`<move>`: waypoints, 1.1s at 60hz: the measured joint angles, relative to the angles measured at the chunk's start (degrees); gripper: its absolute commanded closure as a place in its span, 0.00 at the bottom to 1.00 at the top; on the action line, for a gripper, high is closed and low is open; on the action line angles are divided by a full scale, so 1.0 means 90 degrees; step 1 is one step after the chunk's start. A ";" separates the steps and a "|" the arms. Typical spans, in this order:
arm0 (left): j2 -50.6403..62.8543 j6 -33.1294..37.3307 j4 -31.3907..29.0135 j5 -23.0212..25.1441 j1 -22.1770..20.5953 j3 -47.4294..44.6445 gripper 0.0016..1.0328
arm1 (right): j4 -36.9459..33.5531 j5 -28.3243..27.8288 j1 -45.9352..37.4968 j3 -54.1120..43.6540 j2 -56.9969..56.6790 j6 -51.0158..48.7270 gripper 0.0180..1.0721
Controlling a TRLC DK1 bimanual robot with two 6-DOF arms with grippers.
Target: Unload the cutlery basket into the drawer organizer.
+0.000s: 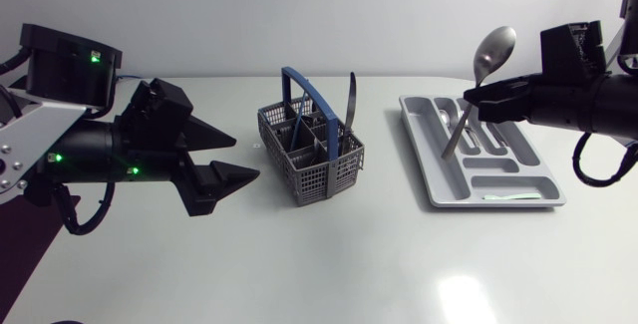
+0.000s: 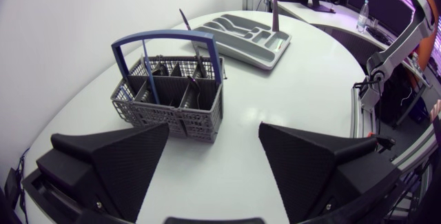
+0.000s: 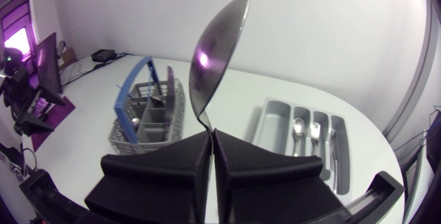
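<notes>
I see a large metal spoon held up in my right gripper by the cutlery tray while my left gripper is open and empty, so I expect my right gripper to lower the spoon into the tray next.
The grey cutlery basket (image 1: 314, 179) with a blue handle (image 1: 299, 90) stands mid-table, and one dark piece of cutlery (image 1: 351, 100) pokes up from its right side. My left gripper (image 1: 244, 159) hovers open just left of the basket (image 2: 172, 117), with nothing between its fingers (image 2: 117, 162). My right gripper (image 1: 488, 100) is shut on a spoon (image 1: 493, 53), bowl upward, above the left part of the grey drawer organizer (image 1: 429, 179). In the right wrist view the spoon (image 3: 217, 52) rises from the closed fingertips, and a few pieces of cutlery (image 3: 298, 129) lie in the organizer (image 3: 262, 124).
White tabletop lies open in front of the basket and the organizer. The table's curved edge (image 2: 344, 107) runs behind the basket and the organizer. Basket and organizer stand roughly a hand's width apart.
</notes>
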 measured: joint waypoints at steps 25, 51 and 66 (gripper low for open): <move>-0.0039 0.0068 0.0180 -0.0984 -0.0311 -0.0046 0.11 | -0.0367 0.1593 -0.0726 0.2251 0.2980 -0.0389 0.94; 0.0505 0.0066 0.0695 -0.1460 -0.0712 -0.0046 0.11 | -0.1384 0.2781 -0.0644 0.4809 0.5727 -0.0357 0.94; 0.0639 0.0066 0.0831 -0.1457 -0.0712 -0.0044 0.11 | -0.2130 0.3133 -0.0515 0.6142 0.7036 -0.0209 0.94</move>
